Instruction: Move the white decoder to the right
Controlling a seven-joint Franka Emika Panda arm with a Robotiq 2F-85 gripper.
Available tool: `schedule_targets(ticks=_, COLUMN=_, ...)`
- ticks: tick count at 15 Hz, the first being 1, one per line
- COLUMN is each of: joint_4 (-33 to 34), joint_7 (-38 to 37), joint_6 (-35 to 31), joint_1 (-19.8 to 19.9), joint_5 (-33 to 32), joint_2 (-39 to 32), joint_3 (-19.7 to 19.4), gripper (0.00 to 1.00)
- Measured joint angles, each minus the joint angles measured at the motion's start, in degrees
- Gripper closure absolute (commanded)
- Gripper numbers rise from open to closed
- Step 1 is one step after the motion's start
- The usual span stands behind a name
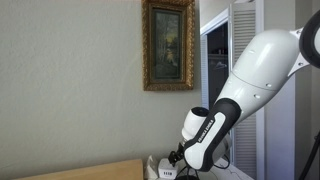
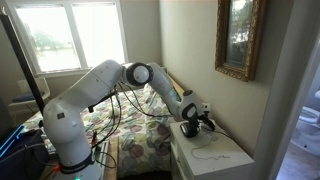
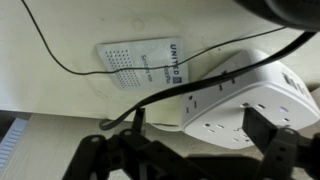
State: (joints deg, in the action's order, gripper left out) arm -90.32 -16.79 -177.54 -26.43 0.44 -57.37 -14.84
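The white power strip's top has one finger of my gripper hanging over it, so I should lift clear and center the open fingers above the power strip's middle before I lower them.
The white power strip is a boxy white device with rounded corners and sockets on its faces. It lies on the pale tabletop at the right of the wrist view, with black cables running over and beside it. In an exterior view it shows as a small white shape under the wrist. My gripper is open and low over the power strip's near side, one dark finger over its top and the other off to the left of it. I cannot tell whether the fingers touch it. The gripper also shows in both exterior views.
A flat white card printed "UNITED" lies just left of the power strip. The white cabinet top carries a thin loose cable. A gilt-framed picture hangs on the wall behind. A quilted bed stands beside the cabinet.
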Motion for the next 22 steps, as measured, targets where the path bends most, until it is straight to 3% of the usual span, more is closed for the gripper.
schedule_targets(ticks=9, joint_4=7.7, joint_7=-10.3, joint_6=15.8, joint_1=-7.8, joint_5=0.5, joint_2=3.2, joint_3=-2.4, gripper=0.00)
schedule_targets(ticks=17, joint_4=9.0, joint_7=-11.0, joint_6=17.0, joint_1=-5.9, joint_5=0.3, joint_2=2.3, joint_3=-1.7, gripper=0.00)
schedule_targets(ticks=22, joint_4=9.0, joint_7=-11.0, joint_6=13.9, joint_1=-3.2, joint_5=0.3, joint_2=0.3, joint_3=-1.1, gripper=0.00)
